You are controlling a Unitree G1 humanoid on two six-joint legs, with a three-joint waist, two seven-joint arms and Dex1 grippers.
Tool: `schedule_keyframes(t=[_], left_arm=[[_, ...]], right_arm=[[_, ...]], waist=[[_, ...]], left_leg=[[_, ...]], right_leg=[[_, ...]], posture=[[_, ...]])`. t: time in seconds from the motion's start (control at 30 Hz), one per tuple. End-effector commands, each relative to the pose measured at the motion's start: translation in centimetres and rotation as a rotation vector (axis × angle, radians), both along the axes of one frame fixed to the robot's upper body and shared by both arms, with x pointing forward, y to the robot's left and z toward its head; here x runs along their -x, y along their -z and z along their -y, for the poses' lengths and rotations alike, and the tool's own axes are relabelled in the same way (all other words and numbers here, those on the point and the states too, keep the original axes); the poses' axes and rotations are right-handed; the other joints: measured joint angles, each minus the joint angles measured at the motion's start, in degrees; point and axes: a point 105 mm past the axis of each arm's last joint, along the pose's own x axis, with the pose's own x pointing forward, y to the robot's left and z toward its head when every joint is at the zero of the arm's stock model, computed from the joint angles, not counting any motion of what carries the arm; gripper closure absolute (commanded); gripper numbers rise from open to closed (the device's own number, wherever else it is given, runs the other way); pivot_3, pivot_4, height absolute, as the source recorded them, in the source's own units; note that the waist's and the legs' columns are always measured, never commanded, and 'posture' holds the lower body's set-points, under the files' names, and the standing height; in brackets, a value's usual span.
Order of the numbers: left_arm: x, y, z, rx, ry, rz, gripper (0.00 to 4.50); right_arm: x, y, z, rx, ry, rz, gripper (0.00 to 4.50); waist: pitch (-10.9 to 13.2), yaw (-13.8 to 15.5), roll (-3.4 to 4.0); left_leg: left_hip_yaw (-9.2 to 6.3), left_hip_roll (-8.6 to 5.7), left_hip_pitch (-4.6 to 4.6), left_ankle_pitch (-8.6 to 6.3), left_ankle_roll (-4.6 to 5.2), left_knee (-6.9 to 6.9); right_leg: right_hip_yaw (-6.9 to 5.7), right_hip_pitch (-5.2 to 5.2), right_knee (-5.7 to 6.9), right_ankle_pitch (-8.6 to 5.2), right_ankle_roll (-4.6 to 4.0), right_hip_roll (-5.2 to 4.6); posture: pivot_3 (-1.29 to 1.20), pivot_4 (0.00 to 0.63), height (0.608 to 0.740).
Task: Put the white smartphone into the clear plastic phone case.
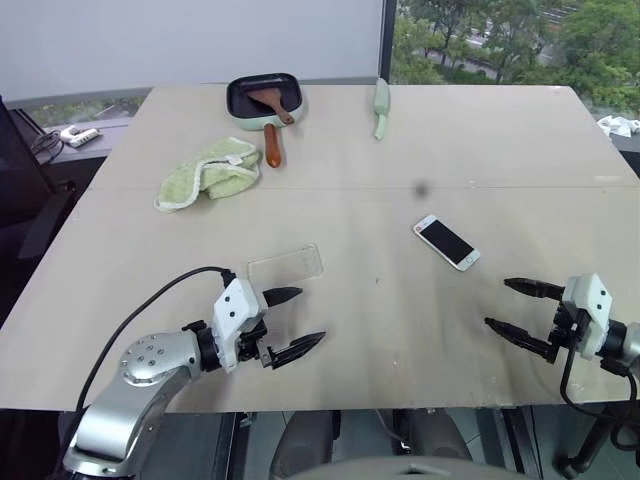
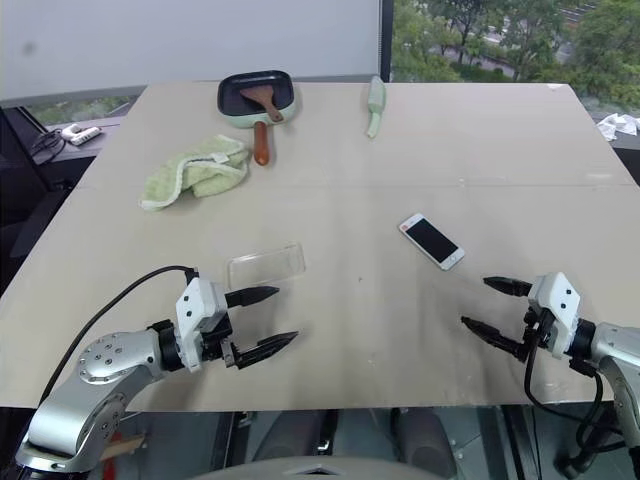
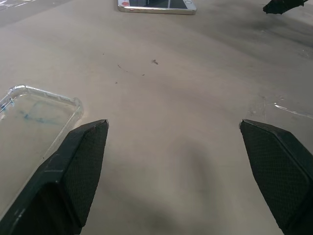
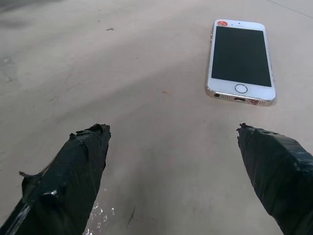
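The clear plastic phone case has a raised rim (image 3: pixel 46 94), so the white smartphone (image 1: pixel 447 243) will touch down on that rim first when the robot lowers it.
The white smartphone (image 1: pixel 446 242) lies screen up on the table, right of centre; the right wrist view shows it as well (image 4: pixel 240 61). The clear plastic phone case (image 1: pixel 285 264) lies flat left of centre, and one rounded corner of it appears in the left wrist view (image 3: pixel 34 117). My left gripper (image 1: pixel 296 321) hovers open just in front of the case, one finger near its front edge. Over the table's front right edge, my right gripper (image 1: pixel 512 306) is open and empty, a short way in front of and to the right of the phone.
At the back of the table lie a green cloth (image 1: pixel 208 173), a black pan (image 1: pixel 263 98) with a wooden spatula (image 1: pixel 270 105), and a pale green tool (image 1: pixel 381 106). The table's front edge (image 1: pixel 400 408) runs just below both grippers.
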Motion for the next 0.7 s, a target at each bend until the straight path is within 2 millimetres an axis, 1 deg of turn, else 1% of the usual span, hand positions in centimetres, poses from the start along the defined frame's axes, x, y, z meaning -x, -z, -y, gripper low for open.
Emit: schedule_keyframes(t=[0.03, 0.1, 0.2, 0.3, 0.57, 0.7], left_arm=[[0.4, -0.6, -0.3, 0.008, -0.011, 0.034, 0.08], [0.5, -0.8, -0.4, 0.028, -0.034, 0.039, 0.08], [0.2, -1.1, -0.6, 0.028, -0.073, 0.074, 0.08], [0.0, -1.2, -0.6, 0.052, -0.115, 0.070, 0.08], [-0.3, -1.1, -1.0, 0.014, -0.109, 0.093, 0.08], [-0.8, -0.7, -1.6, -0.020, -0.106, 0.102, 0.08]], right_arm=[[-0.1, -0.9, 0.2, 0.008, -0.022, 0.040, 0.00], [-0.3, -0.7, 0.0, 0.013, -0.042, 0.034, 0.00], [-0.3, -0.5, 0.0, 0.014, -0.051, 0.031, 0.00], [-0.1, -0.6, -0.1, 0.011, -0.055, 0.028, 0.00], [0.2, -0.5, -0.4, 0.001, -0.050, 0.028, 0.00], [0.5, -1.0, -1.2, -0.008, -0.077, 0.040, 0.00]], waist=[[0.0, 0.0, 0.00], [0.0, -0.3, 0.01], [0.0, -0.1, 0.02], [0.0, 0.1, 0.02], [0.0, 0.1, 0.03], [0.0, 0.1, 0.04]], left_leg=[[0.00, 0.00, 0.00, 0.00, 0.00, 0.00], [0.04, 0.00, 0.02, -0.01, 0.01, -0.02], [0.03, 0.00, 0.02, -0.01, 0.01, -0.02], [0.01, 0.00, 0.02, -0.01, 0.01, -0.01], [0.03, 0.00, 0.01, -0.01, 0.02, -0.02], [0.03, -0.01, 0.01, -0.01, 0.02, -0.02]], right_leg=[[0.00, 0.00, 0.00, 0.00, 0.00, 0.00], [0.05, 0.00, 0.00, 0.00, 0.00, -0.01], [0.03, 0.00, 0.00, 0.00, 0.00, -0.02], [0.01, 0.00, 0.00, 0.00, 0.00, -0.02], [0.02, 0.00, -0.01, 0.00, 0.00, -0.04], [0.01, 0.00, -0.01, 0.00, -0.01, -0.02]], posture=[[0.00, 0.150, 0.740], [0.00, 0.150, 0.740], [0.00, 0.150, 0.740], [0.00, 0.150, 0.740], [0.00, 0.150, 0.740], [0.00, 0.150, 0.740]])
